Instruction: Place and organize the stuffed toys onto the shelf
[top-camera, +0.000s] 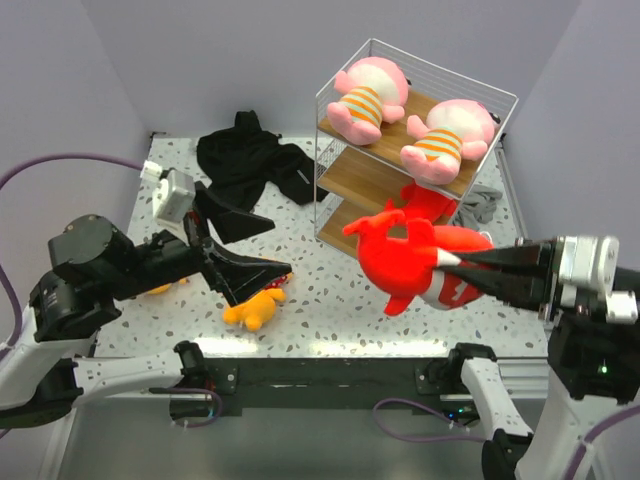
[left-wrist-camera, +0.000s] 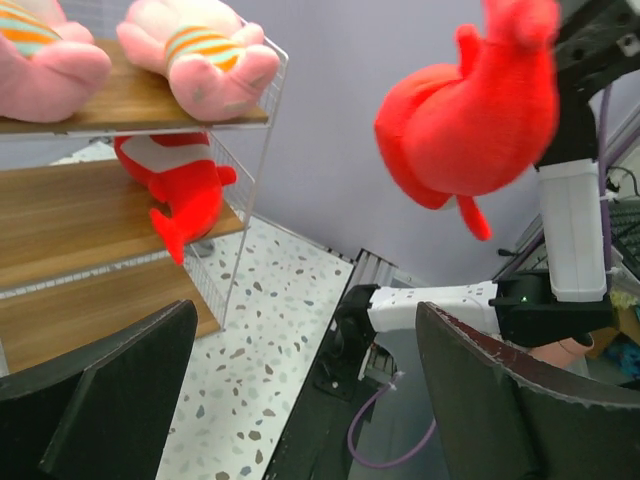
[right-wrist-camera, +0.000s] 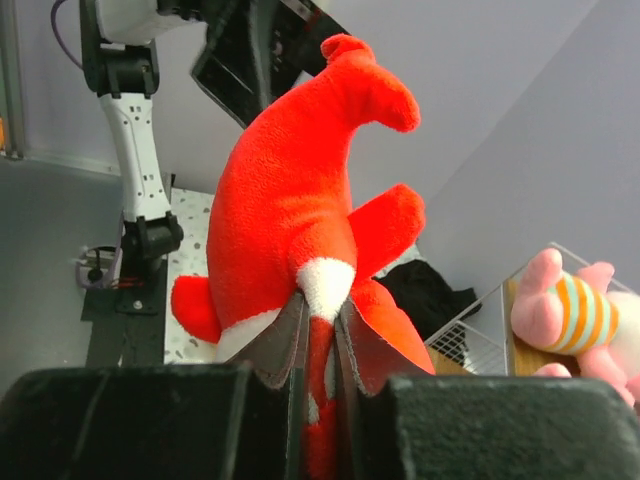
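My right gripper holds the red toy, and the free middle-board space (top-camera: 358, 180) is on my left gripper's side. My left gripper should therefore grab the toy's tail (top-camera: 374, 228).
The white wire shelf (top-camera: 340, 180) stands at the back right. Two pink stuffed toys (top-camera: 365, 100) (top-camera: 450, 135) lie on its top board, and a red one (top-camera: 425, 203) lies on the middle board (left-wrist-camera: 70, 215). My right gripper (top-camera: 445, 262) is shut on a second red fish-like toy (top-camera: 405, 260) and holds it in the air in front of the shelf; its jaws pinch the toy's white-tipped part (right-wrist-camera: 325, 285). My left gripper (top-camera: 280, 245) stands open and empty above an orange-yellow toy (top-camera: 255, 308) on the table. Another orange patch (top-camera: 160, 290) peeks from behind the left arm.
A black garment (top-camera: 250, 165) lies crumpled at the back, left of the shelf. A grey cloth (top-camera: 485, 205) sits behind the shelf's right side. The black rail (top-camera: 320, 375) marks the table's near edge.
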